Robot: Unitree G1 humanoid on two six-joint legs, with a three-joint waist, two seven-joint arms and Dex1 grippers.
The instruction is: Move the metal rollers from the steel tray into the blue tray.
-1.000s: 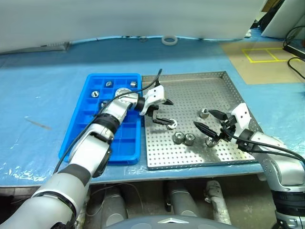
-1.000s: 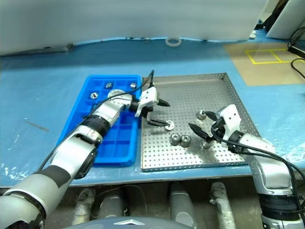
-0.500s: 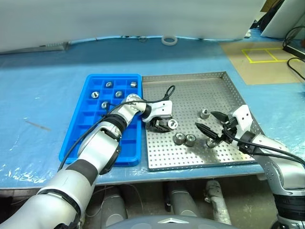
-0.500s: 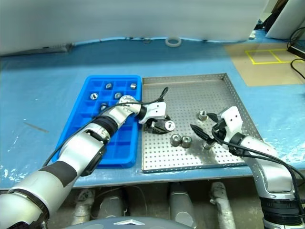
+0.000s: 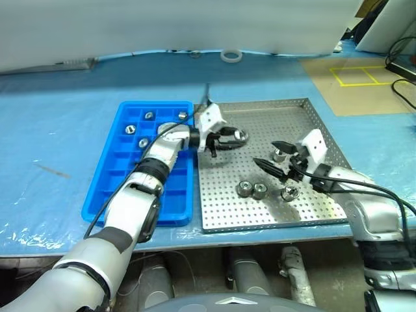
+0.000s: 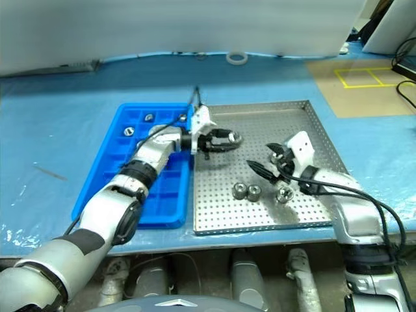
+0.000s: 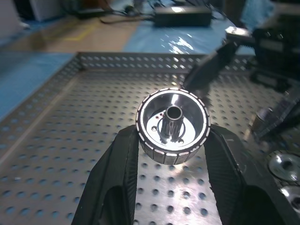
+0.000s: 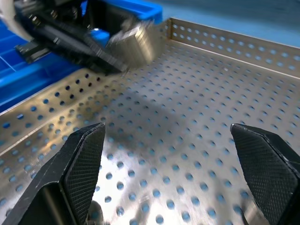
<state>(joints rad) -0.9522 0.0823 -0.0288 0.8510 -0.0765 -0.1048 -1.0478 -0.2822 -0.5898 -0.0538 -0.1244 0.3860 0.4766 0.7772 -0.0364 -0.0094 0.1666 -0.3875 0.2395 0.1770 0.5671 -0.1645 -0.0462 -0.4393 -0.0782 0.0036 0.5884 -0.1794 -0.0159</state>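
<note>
My left gripper is holding the roller's ribbed side above the steel tray, so I keep carrying the roller until it hangs over an empty blue tray compartment.
My left gripper is shut on one of the metal rollers, a shiny ribbed cylinder with a centre hole, and holds it just above the steel tray near its left rim. This held roller also shows in the right wrist view. On the tray's perforated floor lie a pair of rollers, a third roller and one more. My right gripper hovers open over the tray's right half, with nothing between its fingers. The blue tray lies left of the steel tray, with several rollers in its far compartments.
A white tape ring sits at the table's far edge. Yellow tape lines mark a brown board at the far right, with dark cables beside it. A pale blue sheet covers the table around both trays.
My left gripper dropped to the tray floor, shut on a roller and lifted it up and back. My right gripper, still open, shifted left and forward over the tray.
</note>
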